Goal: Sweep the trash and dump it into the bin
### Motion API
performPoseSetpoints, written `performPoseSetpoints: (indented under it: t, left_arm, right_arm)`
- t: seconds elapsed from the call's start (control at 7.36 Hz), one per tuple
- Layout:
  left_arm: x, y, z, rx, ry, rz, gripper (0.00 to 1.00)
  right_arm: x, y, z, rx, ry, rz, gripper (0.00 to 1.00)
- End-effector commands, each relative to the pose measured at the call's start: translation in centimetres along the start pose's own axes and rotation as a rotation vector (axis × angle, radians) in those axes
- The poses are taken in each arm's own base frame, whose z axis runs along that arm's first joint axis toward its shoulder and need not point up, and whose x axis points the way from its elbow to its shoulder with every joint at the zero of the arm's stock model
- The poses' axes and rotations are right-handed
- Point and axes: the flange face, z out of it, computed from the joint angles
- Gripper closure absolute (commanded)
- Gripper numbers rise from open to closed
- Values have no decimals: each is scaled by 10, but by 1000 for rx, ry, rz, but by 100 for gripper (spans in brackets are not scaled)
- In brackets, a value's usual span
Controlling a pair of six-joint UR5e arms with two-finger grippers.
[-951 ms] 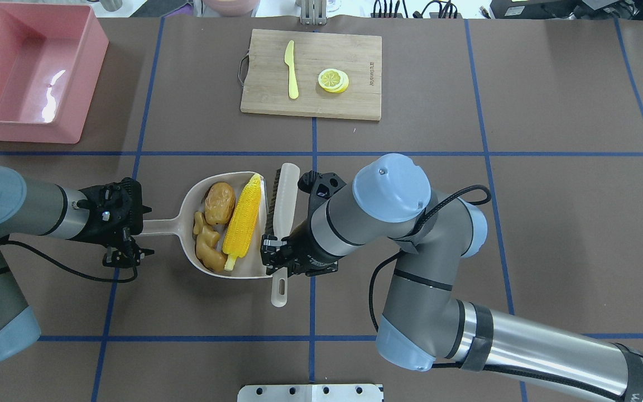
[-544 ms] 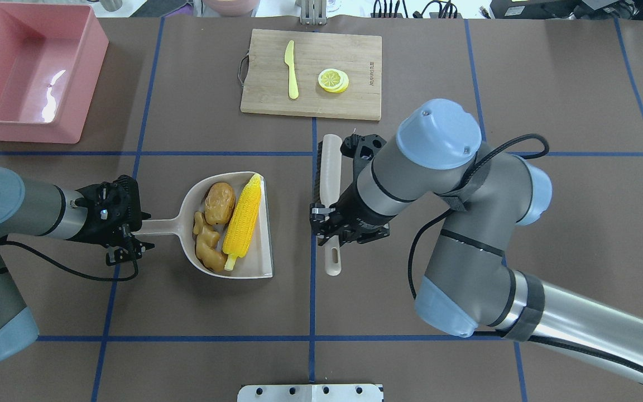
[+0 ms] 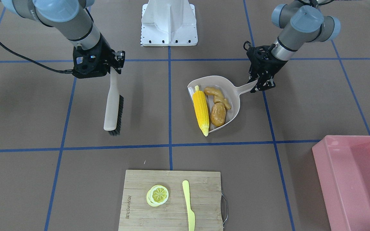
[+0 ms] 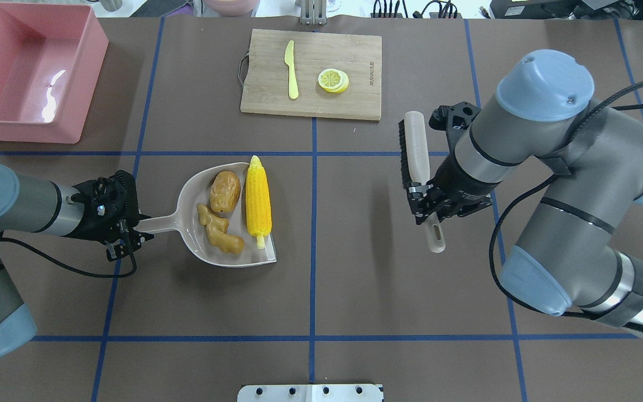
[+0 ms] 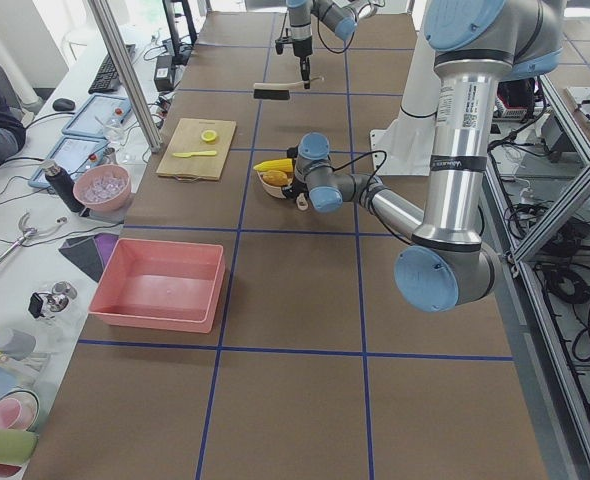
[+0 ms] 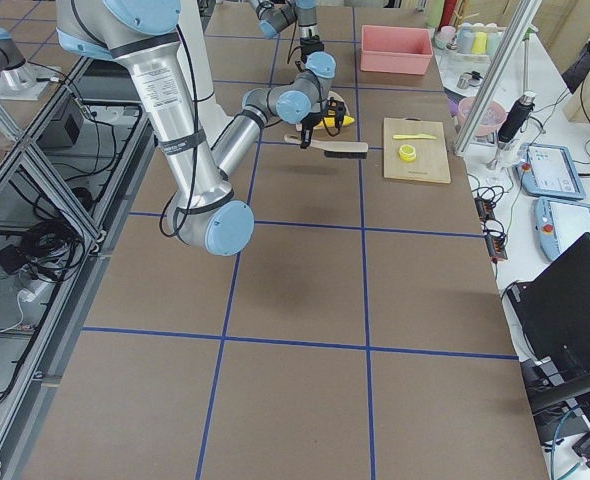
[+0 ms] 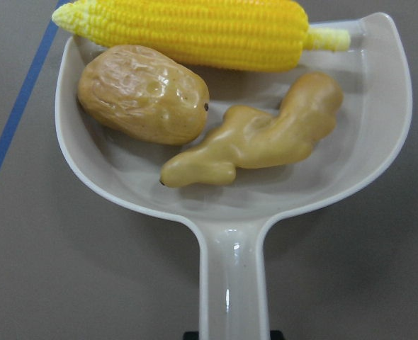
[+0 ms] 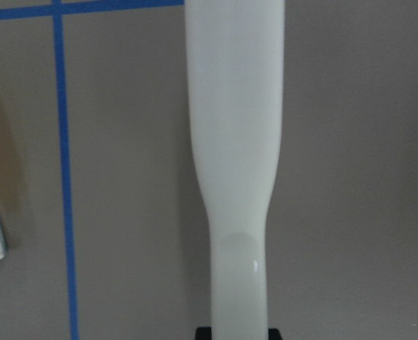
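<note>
The corn cob is on the dustpan's open edge and can roll out. My right gripper needs to bring the brush back and sweep the corn cob farther into the dustpan.
The yellow corn cob [image 4: 258, 201], brown potato [image 4: 225, 191] and tan ginger root [image 4: 221, 229] lie in the beige dustpan [image 4: 187, 245]. My left gripper [image 4: 134, 231] is shut on the dustpan's handle; a shadow shows under the pan. The left wrist view shows the corn [image 7: 195, 32], potato [image 7: 144, 93] and ginger [image 7: 266, 142] in the pan [image 7: 230, 283]. My right gripper [image 4: 427, 215] is shut on the handle of a white brush [image 4: 413, 145], well right of the pan. The pink bin [image 4: 37, 131] stands empty at the far left.
A wooden cutting board [image 4: 310, 100] at the far middle holds a yellow-green knife [image 4: 291, 70] and a lemon slice [image 4: 333, 80]. The robot's white base plate [image 4: 310, 392] is at the near edge. In the front view the bin [image 3: 355, 179] is at the lower right.
My right arm has carried the brush away from the dustpan, to the right and farther back. The dustpan has turned a little and shifted slightly, with the trash still in it.
</note>
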Motion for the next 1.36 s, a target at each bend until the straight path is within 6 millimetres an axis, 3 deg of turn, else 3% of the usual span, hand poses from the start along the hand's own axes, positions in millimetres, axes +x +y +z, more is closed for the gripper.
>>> performPoseSetpoints:
  t: [0.0,0.27,0.41,0.68,0.82,0.95,1.22]
  left_arm:
    - [-9,-2,-13,17,-22,-11,80]
    - [-10,-4,-17,28,-29,-25,81]
    - [-10,2,-16,18,-37,-28,81]
    - [-9,1,-19,24,-35,-29,81]
    - [-9,0,-18,25,-35,-26,81]
    - [-8,0,-16,21,-34,-27,81]
    - [-7,0,-13,15,-29,-28,81]
  right_arm:
    - [79,-7,-1,3,78,-28,100]
    - [145,-2,-9,5,126,-69,100]
    - [156,1,-8,5,139,-71,100]
    - [141,-3,-7,3,125,-87,100]
    - [133,-4,6,-25,121,-120,100]
    - [100,9,36,-67,135,-185,100]
    - [82,-3,55,-56,176,-204,100]
